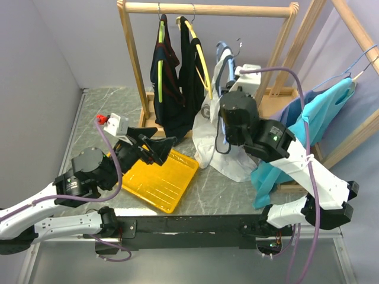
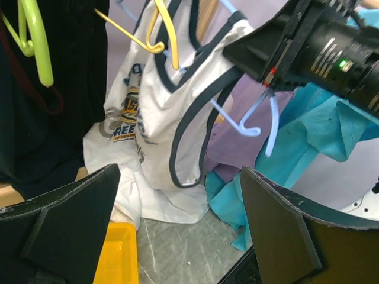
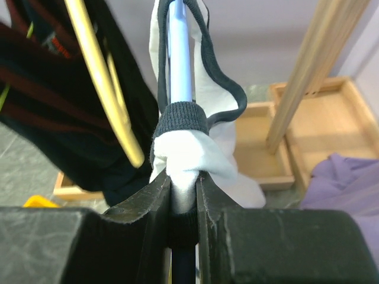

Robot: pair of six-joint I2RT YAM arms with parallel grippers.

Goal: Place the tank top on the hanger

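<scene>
The robot's right gripper should carry the hanger up and outward and set it over the bar (image 1: 239,10) before it opens, because the light-blue hanger's hook (image 1: 239,45) is clear of the rack's top bar.
The white tank top (image 1: 220,142) with navy trim hangs partly threaded on the light-blue hanger (image 1: 224,52), and its hem pools on the table. My right gripper (image 1: 227,89) is shut on a bunched shoulder strap of the tank top (image 3: 190,155) together with the hanger's arm (image 3: 180,59); the gripper (image 3: 183,184) pinches both. My left gripper (image 1: 155,148) is open and empty over the yellow tray. In the left wrist view the gripper (image 2: 183,231) faces the tank top (image 2: 160,118) and hanger (image 2: 256,127) from a distance.
A yellow tray (image 1: 177,192) lies at front centre. A wooden rack (image 1: 207,9) carries dark garments on a lime-green hanger (image 1: 160,53) and a yellow hanger (image 1: 201,56). A teal shirt (image 1: 308,124) and purple cloth (image 3: 349,183) hang at right.
</scene>
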